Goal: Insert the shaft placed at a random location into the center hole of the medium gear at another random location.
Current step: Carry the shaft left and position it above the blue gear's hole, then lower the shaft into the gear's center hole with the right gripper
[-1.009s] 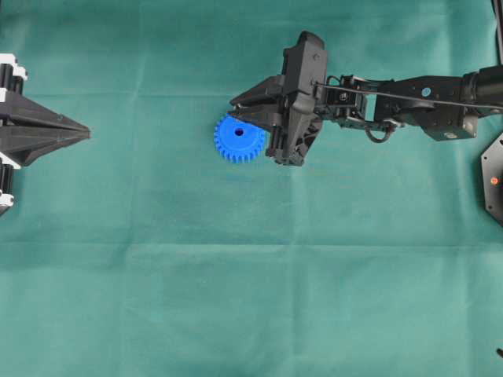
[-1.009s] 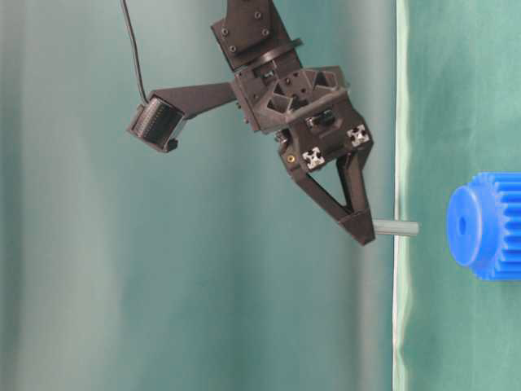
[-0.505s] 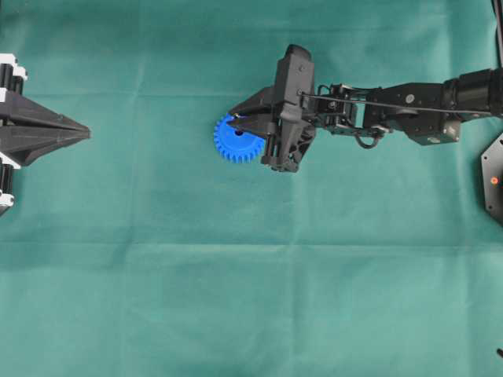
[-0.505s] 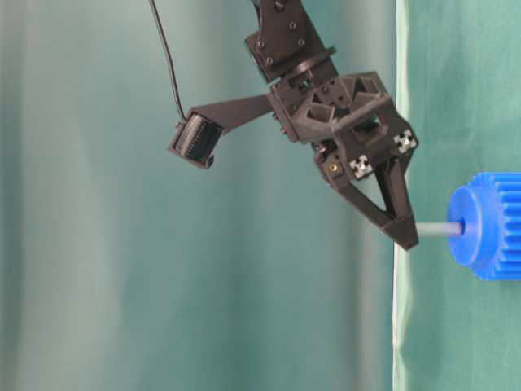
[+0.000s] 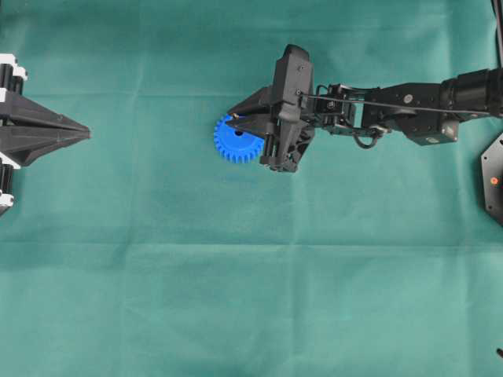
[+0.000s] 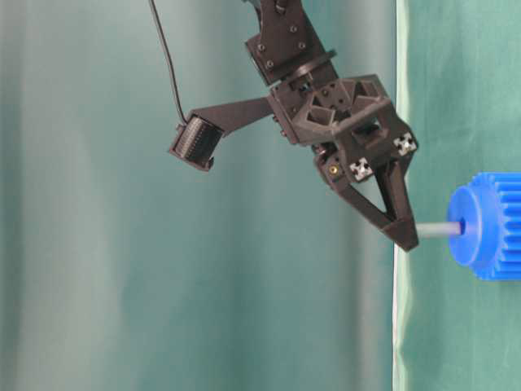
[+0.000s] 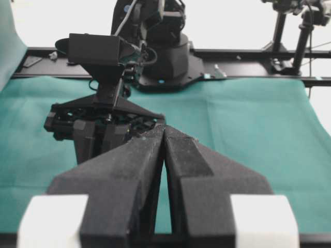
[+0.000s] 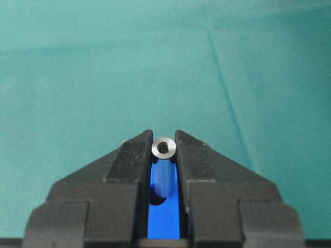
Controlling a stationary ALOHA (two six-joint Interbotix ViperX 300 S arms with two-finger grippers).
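Observation:
Next, my right gripper moves the shaft back over the dark opening (image 8: 156, 198) before it presses down, because the shaft's lower tip (image 8: 165, 194) is against the edge of the gear's center hole.
The blue medium gear (image 5: 236, 141) lies flat on the green cloth, left of my right gripper (image 5: 236, 122). It also shows in the table-level view (image 6: 487, 226). My right gripper (image 8: 164, 138) is shut on the silvery shaft (image 8: 163, 149) and holds it by its top end. The shaft (image 6: 440, 230) points at the gear's hub and its lower tip sits at the center hole (image 8: 159, 195). My left gripper (image 5: 85, 135) is shut and empty at the far left; its tips also show in the left wrist view (image 7: 164, 130).
The green cloth (image 5: 251, 283) covers the table. A black round base (image 5: 493, 179) sits at the right edge. The right arm (image 5: 409, 102) stretches in from the right.
My right gripper moved left over the gear and lowered the shaft until its tip met the hub's hole. In the last half second it barely moved. The left arm stayed still.

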